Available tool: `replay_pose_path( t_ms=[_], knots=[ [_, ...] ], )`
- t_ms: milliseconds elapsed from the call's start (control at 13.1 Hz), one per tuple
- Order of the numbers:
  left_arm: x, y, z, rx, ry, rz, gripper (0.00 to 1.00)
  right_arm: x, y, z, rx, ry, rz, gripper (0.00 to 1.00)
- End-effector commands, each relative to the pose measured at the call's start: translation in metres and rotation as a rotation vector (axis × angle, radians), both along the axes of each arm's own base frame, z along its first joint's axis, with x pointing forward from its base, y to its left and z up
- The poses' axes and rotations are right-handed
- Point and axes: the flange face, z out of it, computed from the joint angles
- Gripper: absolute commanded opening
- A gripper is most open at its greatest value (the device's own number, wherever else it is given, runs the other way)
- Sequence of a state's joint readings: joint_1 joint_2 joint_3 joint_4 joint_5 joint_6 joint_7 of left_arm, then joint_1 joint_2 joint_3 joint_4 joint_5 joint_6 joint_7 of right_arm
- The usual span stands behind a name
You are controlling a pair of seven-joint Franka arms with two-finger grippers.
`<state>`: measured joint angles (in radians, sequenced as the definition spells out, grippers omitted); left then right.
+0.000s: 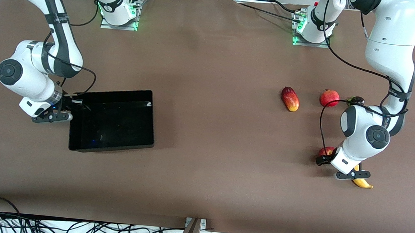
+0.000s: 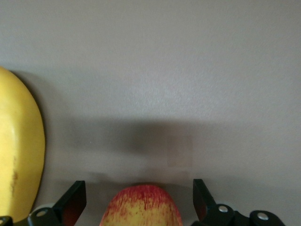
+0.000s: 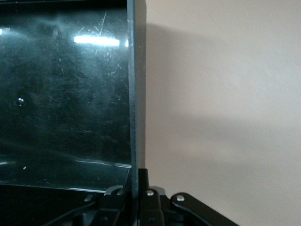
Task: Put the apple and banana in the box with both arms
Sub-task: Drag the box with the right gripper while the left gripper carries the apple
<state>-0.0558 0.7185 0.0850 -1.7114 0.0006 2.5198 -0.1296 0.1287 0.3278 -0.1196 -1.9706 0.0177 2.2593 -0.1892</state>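
Observation:
I should bring the black box next to the mango with my right gripper before my left gripper puts the apple inside, because the box is far from the apple.
The apple, red with yellow patches, lies on the table at the left arm's end, partly hidden under the left wrist. In the left wrist view the apple sits between the two fingers of my open left gripper, with a gap on each side. The yellow banana lies beside the apple, nearer the front camera, and also shows in the left wrist view. The black box is empty at the right arm's end. My right gripper is shut on the box's side wall.
A red-yellow mango, a round red fruit with a crown tip and a small dark fruit lie farther from the front camera than the apple. Brown table surface stretches between the box and the fruits.

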Motion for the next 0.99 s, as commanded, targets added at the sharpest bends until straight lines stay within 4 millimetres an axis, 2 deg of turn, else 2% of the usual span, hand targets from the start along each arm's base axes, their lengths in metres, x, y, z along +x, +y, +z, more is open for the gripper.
replay_pose_path(
  t_ms=[0, 152, 229, 305, 381, 457, 533, 686, 914],
  knots=[
    [-0.015, 0.001, -0.002, -0.017, 0.011, 0.015, 1.00, 0.019, 0.069, 0.048, 0.027, -0.013, -0.009, 0.00],
    [-0.023, 0.001, -0.001, -0.019, 0.022, 0.014, 1.00, 0.017, 0.127, 0.060, 0.043, -0.036, -0.020, 0.00],
    [-0.023, 0.001, -0.001, -0.019, 0.022, 0.015, 0.86, 0.013, 0.161, 0.064, 0.066, -0.042, -0.041, 0.00],
    [-0.023, 0.001, -0.001, -0.019, 0.019, 0.015, 0.62, 0.010, 0.190, 0.062, 0.084, -0.037, -0.060, 0.00],
    [-0.027, 0.000, -0.005, -0.019, 0.017, 0.014, 0.29, 0.008, 0.223, 0.062, 0.092, -0.040, -0.079, 0.00],
    [-0.029, 0.000, -0.003, -0.018, 0.008, 0.011, 0.01, 0.007, 0.254, 0.060, 0.094, -0.046, -0.100, 0.00],
    [-0.031, -0.001, -0.002, -0.018, 0.011, 0.008, 0.00, 0.003, 0.280, 0.054, 0.092, -0.046, -0.119, 0.00],
    [-0.032, -0.006, 0.011, -0.021, 0.011, 0.005, 0.00, -0.010, 0.327, 0.036, 0.084, -0.036, -0.157, 0.00],
    [-0.046, -0.040, 0.069, -0.032, 0.101, 0.025, 0.00, -0.033, 0.404, 0.007, 0.075, -0.032, -0.194, 0.00]
  ],
)
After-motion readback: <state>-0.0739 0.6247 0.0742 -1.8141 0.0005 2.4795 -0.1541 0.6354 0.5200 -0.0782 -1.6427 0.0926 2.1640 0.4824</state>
